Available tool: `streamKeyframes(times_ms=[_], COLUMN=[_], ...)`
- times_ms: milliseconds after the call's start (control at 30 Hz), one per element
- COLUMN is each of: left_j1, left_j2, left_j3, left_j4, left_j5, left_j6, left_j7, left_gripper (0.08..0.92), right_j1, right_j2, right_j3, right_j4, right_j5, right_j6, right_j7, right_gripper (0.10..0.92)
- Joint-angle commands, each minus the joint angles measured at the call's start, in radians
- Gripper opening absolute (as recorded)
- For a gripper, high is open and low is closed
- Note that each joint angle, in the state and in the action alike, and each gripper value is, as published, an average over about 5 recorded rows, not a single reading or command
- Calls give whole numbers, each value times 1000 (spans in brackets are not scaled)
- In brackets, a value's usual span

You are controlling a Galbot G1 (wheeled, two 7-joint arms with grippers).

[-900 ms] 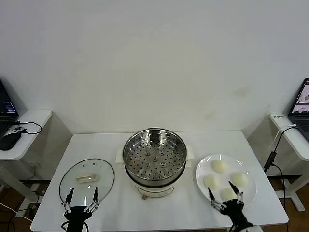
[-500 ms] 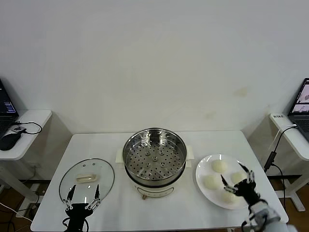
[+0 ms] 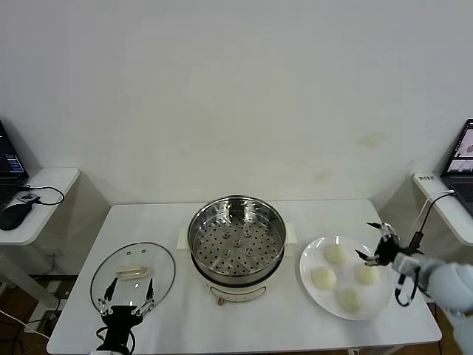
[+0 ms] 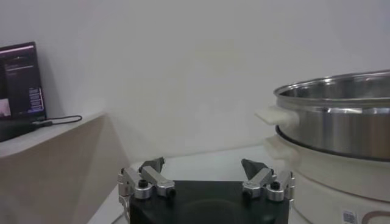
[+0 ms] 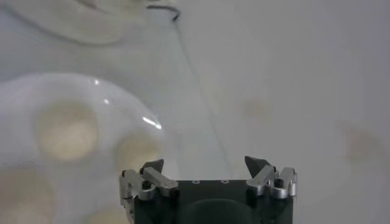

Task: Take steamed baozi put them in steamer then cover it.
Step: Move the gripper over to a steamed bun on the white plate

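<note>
The baozi on the white plate have clear gaps between them, so the back baozi will come away alone when I lift it.
The steamer stands in the middle of the table with its perforated tray bare; it also shows in the left wrist view. Four baozi lie on a white plate to its right: one at the back, one on the left, one on the right, one in front. The right wrist view shows all four of them. My right gripper is open and empty above the plate's right rim, also seen in its wrist view. The cover lies flat at the left. My left gripper is open at the cover's near edge, also seen in its wrist view.
A side table with a laptop and a mouse stands at the far left. Another side table with a laptop and a hanging cable stands at the far right. The table's front edge runs just below my left gripper.
My right gripper has swung from the plate's front edge up and to the right, to the plate's right rim. It is still empty. The left gripper has hardly moved.
</note>
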Motion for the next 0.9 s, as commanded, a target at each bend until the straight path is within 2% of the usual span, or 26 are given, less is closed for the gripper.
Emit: streamKeyframes(times_ms=[33, 233, 400, 900], left_j1=[-3, -10, -12, -14], left_j2=[2, 3, 2, 9], left_j3=[-3, -14, -21, -48], left_j4=[0, 4, 7, 13], left_j5=[5, -1, -6, -17], left_j6=[10, 17, 20, 21], left_j7=[2, -1, -2, -2], left_gripper=[823, 823, 823, 823], right_j1=[353, 580, 698, 759], right_j2=[-156, -141, -90, 108], right_j3=[-364, -660, -804, -915], right_j4=[-148, -209, -281, -429], right_j5=[9, 43, 38, -3], right_j6=[24, 64, 89, 84], right_j7=[-185, -275, -287, -249], right_gripper=[823, 823, 823, 823])
